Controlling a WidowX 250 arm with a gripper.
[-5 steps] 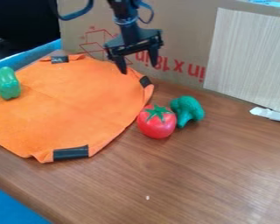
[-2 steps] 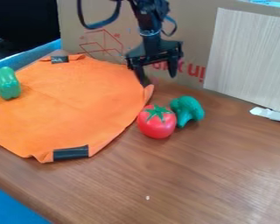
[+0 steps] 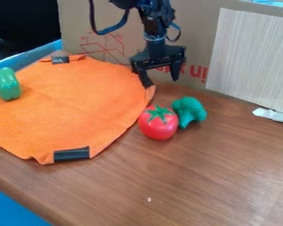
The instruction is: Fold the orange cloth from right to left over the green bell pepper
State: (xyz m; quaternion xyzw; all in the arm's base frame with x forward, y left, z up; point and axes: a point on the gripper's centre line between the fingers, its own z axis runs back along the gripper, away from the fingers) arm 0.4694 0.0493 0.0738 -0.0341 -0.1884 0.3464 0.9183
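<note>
The green pepper is on the limp orange cloth, so the cloth will fold over and hide the pepper when I bring the cloth's corner across.
The gripper [image 3: 161, 82] hangs open above the back right corner of an orange cloth [image 3: 67, 106], with nothing between its fingers. In front of it, on the wooden table, a red tomato with a green top [image 3: 158, 125] sits beside the cloth's right edge. Close against the tomato's right side is a green broccoli [image 3: 190, 111]. A green pepper [image 3: 5, 84] lies on the cloth at the far left.
A cardboard sheet [image 3: 194, 26] stands behind the table [image 3: 185, 176], with a pale wood-grain panel [image 3: 250, 57] at its right. A white object [image 3: 273, 115] lies by the right edge. Black tape pieces mark the cloth's corners.
The gripper has moved to the right and slightly lower, from above the cloth's back part to its right corner. The tomato, broccoli, pepper and cloth have kept their places.
</note>
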